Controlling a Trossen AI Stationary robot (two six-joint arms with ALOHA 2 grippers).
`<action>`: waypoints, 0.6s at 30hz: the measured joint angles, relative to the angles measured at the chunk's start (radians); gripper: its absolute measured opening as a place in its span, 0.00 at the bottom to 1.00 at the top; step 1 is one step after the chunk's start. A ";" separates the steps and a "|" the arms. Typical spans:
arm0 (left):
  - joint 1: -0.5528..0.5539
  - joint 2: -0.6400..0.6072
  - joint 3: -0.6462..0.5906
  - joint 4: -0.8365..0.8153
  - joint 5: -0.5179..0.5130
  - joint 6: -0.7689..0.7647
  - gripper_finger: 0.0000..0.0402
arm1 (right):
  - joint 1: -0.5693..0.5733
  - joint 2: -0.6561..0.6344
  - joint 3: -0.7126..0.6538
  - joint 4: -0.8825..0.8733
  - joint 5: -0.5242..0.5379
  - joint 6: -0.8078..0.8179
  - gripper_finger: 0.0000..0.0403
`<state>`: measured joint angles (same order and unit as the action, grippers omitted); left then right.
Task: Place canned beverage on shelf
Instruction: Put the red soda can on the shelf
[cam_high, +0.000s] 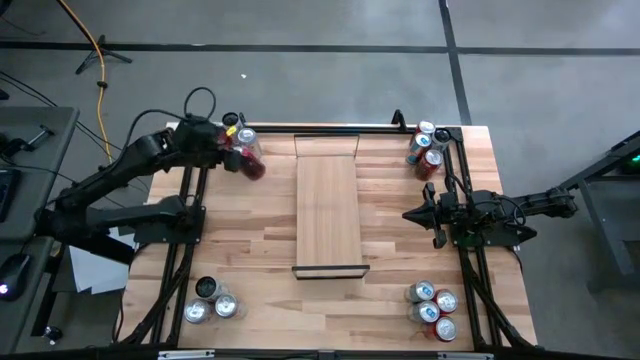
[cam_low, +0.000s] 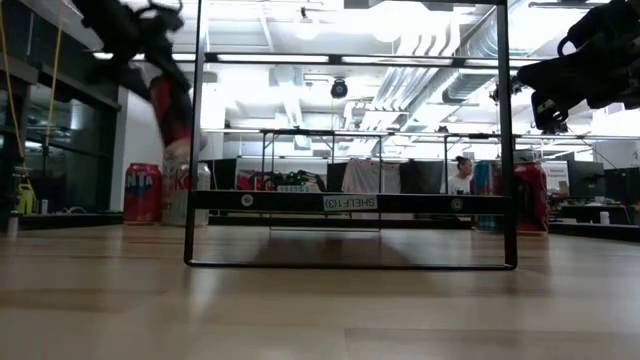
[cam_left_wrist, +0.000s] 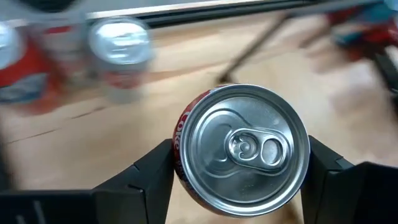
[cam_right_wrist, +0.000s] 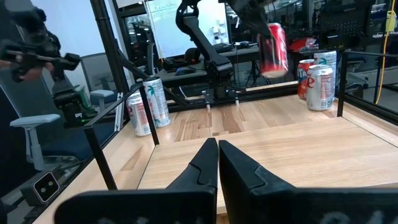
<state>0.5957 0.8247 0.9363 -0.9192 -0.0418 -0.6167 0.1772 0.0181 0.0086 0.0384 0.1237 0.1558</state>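
Note:
The red can's side toward the shelf's front lacks the logo, so my left gripper should put the can on the shelf, then grip it again and turn it.
A red canned beverage hangs in the air over the table's far left corner, with my left gripper shut on it. The left wrist view shows its silver top with the pull tab between my two dark fingers. The shelf, a narrow pale board with black end rails, stands at the table's middle, right of the can. My right gripper waits shut and level at the shelf's right side, with nothing between its fingers. My left gripper pinches the can's side wall just below the top rim, one finger on each side. The fingers slant down from the table's far left. The can hangs tilted below them, lifted clear of the table.
Other cans stand in clusters at the far left corner, far right corner, near right and near left. Black frame bars run along both sides of the table. Bare wood lies around the shelf.

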 joint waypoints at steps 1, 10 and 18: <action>-0.029 0.014 0.014 0.007 0.001 -0.004 0.49 | 0.000 0.000 0.000 0.000 0.000 0.000 0.00; -0.211 0.337 0.229 0.100 -0.100 0.161 0.49 | 0.000 0.000 0.000 0.000 0.000 0.000 0.00; -0.246 0.608 0.341 0.189 -0.115 0.624 0.50 | 0.000 0.000 0.000 0.000 0.000 0.000 0.00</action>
<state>0.3494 1.4326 1.2778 -0.7304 -0.1572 0.0070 0.1772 0.0184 0.0086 0.0387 0.1236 0.1558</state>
